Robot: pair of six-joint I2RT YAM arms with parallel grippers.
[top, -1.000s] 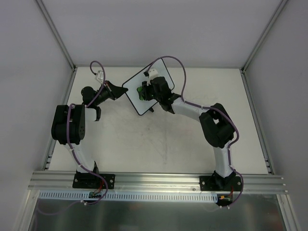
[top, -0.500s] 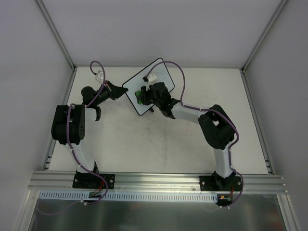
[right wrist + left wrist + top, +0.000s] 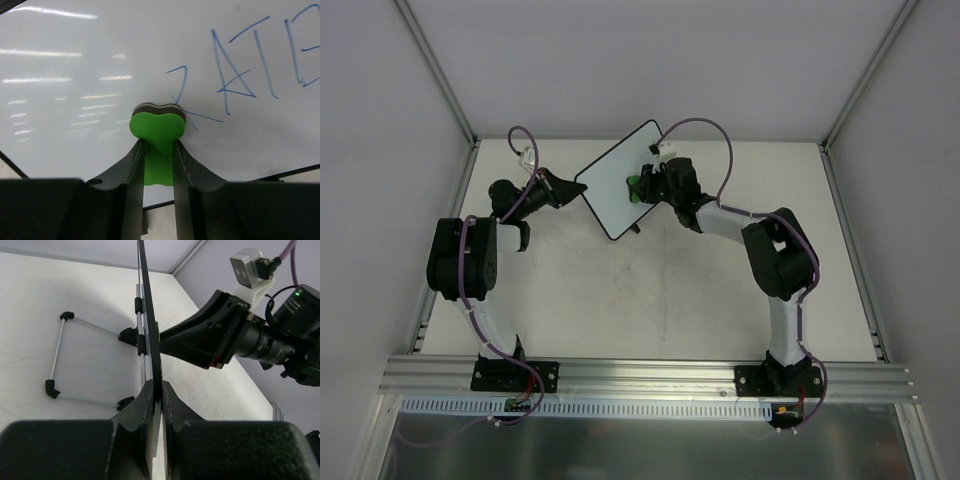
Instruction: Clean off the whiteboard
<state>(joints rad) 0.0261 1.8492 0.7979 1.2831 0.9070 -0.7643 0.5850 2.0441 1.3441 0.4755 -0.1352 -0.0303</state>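
Observation:
The eraser rests where clean board meets the end of the writing (image 3: pixel 181 85), so the robot's right gripper should wipe it back over the remaining blue letters (image 3: pixel 245 65).
The whiteboard (image 3: pixel 615 185) stands tilted at the back middle of the table, white with a thin black frame. My left gripper (image 3: pixel 570 190) is shut on its left edge; the left wrist view shows the board edge-on (image 3: pixel 150 335) between the fingers. My right gripper (image 3: pixel 642 186) is shut on the green eraser (image 3: pixel 634 186) and presses it against the board face. In the right wrist view the eraser (image 3: pixel 157 127) touches the board (image 3: pixel 100 60) beside blue letters (image 3: pixel 240 75) at the right.
The board's wire stand with black feet (image 3: pixel 55 352) rests on the table behind the board. The right arm's wrist camera (image 3: pixel 250 270) is close to the board's front. Grey walls enclose the table on three sides.
My right gripper has slid the eraser across the board face, first a little left and down, then to the right. The left arm and board have stayed still.

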